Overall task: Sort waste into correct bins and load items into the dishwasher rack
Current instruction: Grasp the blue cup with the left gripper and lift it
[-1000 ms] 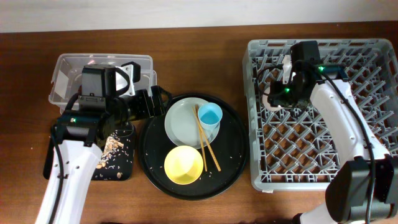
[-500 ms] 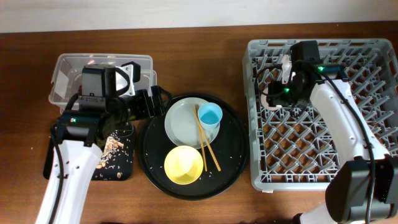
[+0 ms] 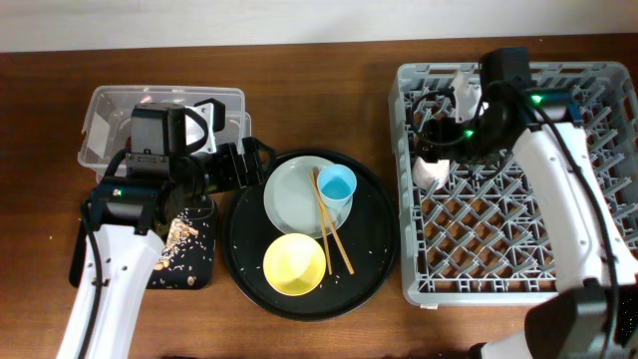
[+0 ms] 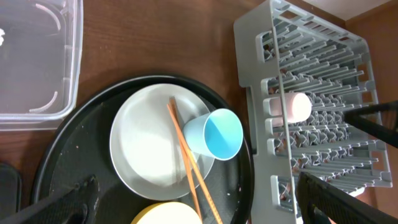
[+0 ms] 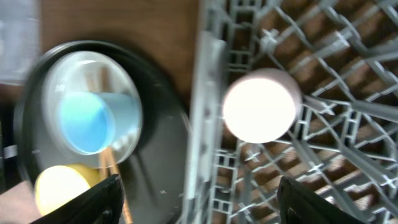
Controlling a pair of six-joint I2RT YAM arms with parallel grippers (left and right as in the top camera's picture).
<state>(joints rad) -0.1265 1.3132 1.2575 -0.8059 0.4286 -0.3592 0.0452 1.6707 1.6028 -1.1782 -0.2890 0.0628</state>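
Observation:
With the light-blue cup (image 3: 337, 183) standing upright on the grey plate, my left gripper should take the cup's rim (image 4: 227, 111) and offer its base to my right gripper.
The pink cup (image 3: 431, 172) sits upside down in the grey dishwasher rack (image 3: 588, 249) near its left wall; it also shows in the right wrist view (image 5: 260, 106) and left wrist view (image 4: 292, 107). My right gripper (image 3: 446, 140) is open and empty just above it (image 5: 208, 202). My left gripper (image 3: 239, 165) is open and empty over the round tray's left rim (image 4: 199, 208). The grey plate (image 3: 294, 194) holds the upright light-blue cup (image 3: 337, 186) and the chopsticks (image 3: 332, 234). The yellow bowl (image 3: 294, 264) sits in front. Food scraps lie in the small black tray (image 3: 179, 239). Wrapper and tissue are hidden.
The clear tub (image 3: 100, 125) with a white label stands at the back left, partly under my left arm. The large round black tray (image 3: 374, 249) carries the dishes and scattered crumbs. The round tray's right edge sits right up against the rack.
My right gripper has drawn back up and to the right, away from the pink cup, which now stands free in the rack. The left arm has not moved.

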